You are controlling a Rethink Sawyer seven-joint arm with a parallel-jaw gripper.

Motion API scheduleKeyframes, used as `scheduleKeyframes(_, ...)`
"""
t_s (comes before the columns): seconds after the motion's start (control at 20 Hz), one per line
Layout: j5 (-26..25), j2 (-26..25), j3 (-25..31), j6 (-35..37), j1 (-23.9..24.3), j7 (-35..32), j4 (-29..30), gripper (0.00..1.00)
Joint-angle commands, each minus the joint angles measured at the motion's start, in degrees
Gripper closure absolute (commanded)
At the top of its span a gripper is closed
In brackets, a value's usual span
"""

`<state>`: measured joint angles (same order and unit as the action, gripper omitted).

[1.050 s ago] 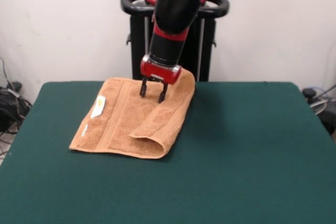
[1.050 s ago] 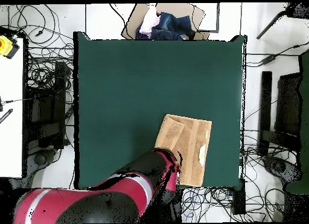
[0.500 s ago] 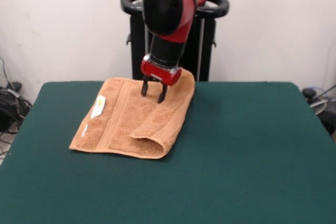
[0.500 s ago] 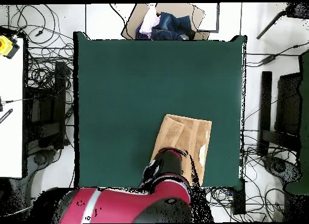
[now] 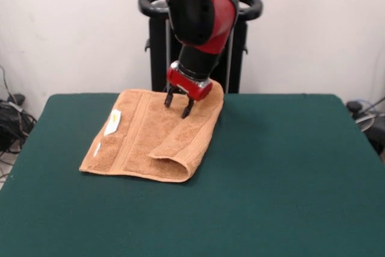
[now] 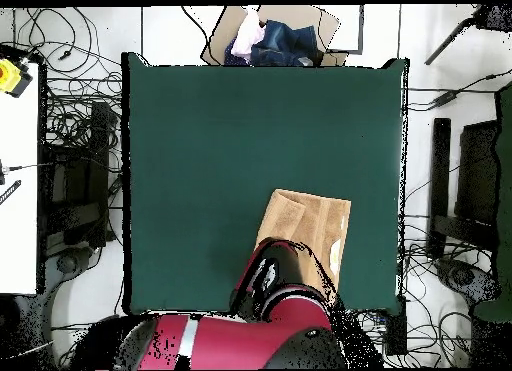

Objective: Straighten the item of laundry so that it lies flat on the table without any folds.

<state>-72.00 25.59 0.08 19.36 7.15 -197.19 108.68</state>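
The near end of the folded towel stands up in a thick round curl point(image 5: 180, 165), so the towel point(image 5: 144, 133) will stay partly folded and slide along when the robot's gripper pulls it.
The item of laundry point(image 5: 153, 136) is an orange-tan towel lying towards the far side of the green table point(image 5: 271, 179), left of centre. Its right side is folded over into a thick doubled strip, and a small white tag point(image 5: 112, 122) shows on its left part. My gripper point(image 5: 178, 104) is open with its fingertips down on the towel near the far edge, and nothing is held between its two dark fingers. From overhead the towel point(image 6: 315, 222) sits near the table's bottom right, partly covered by the red arm point(image 6: 280, 287), and the gripper itself is hidden.
A box of clothes point(image 6: 272, 37) stands beyond the table's top edge in the overhead view. Cables and dark equipment point(image 6: 75, 177) crowd the floor on both sides. A black pedestal point(image 5: 201, 40) rises behind the towel.
The gripper has shifted slightly right and turned over the towel's far edge while the arm swung round. The towel has not moved.
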Motion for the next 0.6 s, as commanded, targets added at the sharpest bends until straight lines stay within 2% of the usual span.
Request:
scheduleKeyframes(0.05,5.72,-3.33,17.91,-2.02,1.80,16.41,-0.12,0.00)
scheduleKeyframes(0.6,2.55,-2.64,19.92,-1.51,4.63,15.74,1.55,0.00)
